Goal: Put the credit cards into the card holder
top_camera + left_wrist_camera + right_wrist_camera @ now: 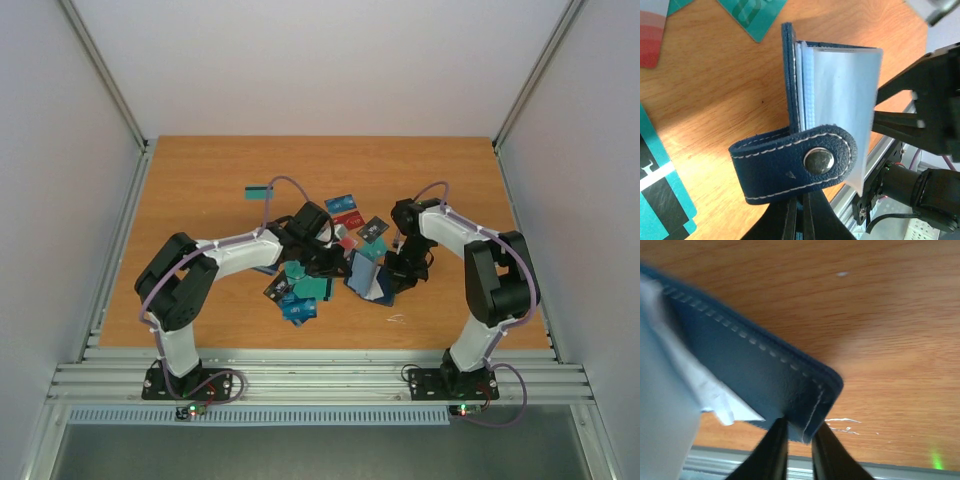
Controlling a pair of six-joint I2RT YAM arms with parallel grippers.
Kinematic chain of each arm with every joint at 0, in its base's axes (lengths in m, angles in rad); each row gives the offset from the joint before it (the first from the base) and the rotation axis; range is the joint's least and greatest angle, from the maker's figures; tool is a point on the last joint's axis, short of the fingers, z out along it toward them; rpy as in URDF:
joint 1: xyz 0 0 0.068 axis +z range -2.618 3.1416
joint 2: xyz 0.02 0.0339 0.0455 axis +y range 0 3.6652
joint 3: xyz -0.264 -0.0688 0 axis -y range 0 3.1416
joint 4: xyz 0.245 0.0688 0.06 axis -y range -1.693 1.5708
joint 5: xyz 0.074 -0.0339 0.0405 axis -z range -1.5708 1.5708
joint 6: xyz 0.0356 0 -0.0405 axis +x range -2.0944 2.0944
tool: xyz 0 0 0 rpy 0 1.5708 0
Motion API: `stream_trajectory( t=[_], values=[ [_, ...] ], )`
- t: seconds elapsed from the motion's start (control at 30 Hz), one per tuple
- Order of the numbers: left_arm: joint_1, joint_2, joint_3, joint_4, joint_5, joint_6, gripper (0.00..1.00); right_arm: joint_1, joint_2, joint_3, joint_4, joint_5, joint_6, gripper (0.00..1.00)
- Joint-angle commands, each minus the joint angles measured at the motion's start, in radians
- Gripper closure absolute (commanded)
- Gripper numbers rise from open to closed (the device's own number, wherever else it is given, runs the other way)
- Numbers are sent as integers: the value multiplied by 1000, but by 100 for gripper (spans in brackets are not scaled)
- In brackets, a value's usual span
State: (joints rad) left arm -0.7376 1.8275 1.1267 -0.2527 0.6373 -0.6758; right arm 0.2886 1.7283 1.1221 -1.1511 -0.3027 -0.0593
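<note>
The card holder's clear sleeves (844,92) are sticking up from its open cover. My right gripper should move off the cover's corner and spread the sleeves (368,281) before it gets cards.
The dark navy card holder (368,279) stands open on the table between both grippers, its clear sleeves (840,100) fanned out. My left gripper (335,262) is shut on the holder's edge just below its snap strap (790,167); its own point in the left wrist view (801,222) lies at the bottom edge. My right gripper (394,272) is opening at a corner of the holder's cover (765,375), which is still between its fingers (774,450). Credit cards (305,288) lie scattered left of and behind the holder, teal, blue, red (347,218) and dark grey (373,230).
A single teal card (259,190) lies apart at the back left. A teal card (757,15) and a red card (650,42) lie just beyond the holder. White scratch marks (842,422) are on the wood near the metal front rail (320,375).
</note>
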Motion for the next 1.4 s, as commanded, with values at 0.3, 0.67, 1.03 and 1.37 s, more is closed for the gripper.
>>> stream_trajectory(
  t=[0.3,0.67,1.03,1.37],
  values=[
    [-82,47,234,-264,-162,87,100,-31,-108,110,-113,69,-45,71],
    [-85,102,252,-264,-164,48,100,-30,-253,49,-66,-161,0,71],
    [-85,118,203,-206,-110,6,100,-31,-73,-19,166,-329,76,87],
    [-68,153,129,-126,-24,-75,99,-31,64,-61,172,-178,26,91]
  ],
)
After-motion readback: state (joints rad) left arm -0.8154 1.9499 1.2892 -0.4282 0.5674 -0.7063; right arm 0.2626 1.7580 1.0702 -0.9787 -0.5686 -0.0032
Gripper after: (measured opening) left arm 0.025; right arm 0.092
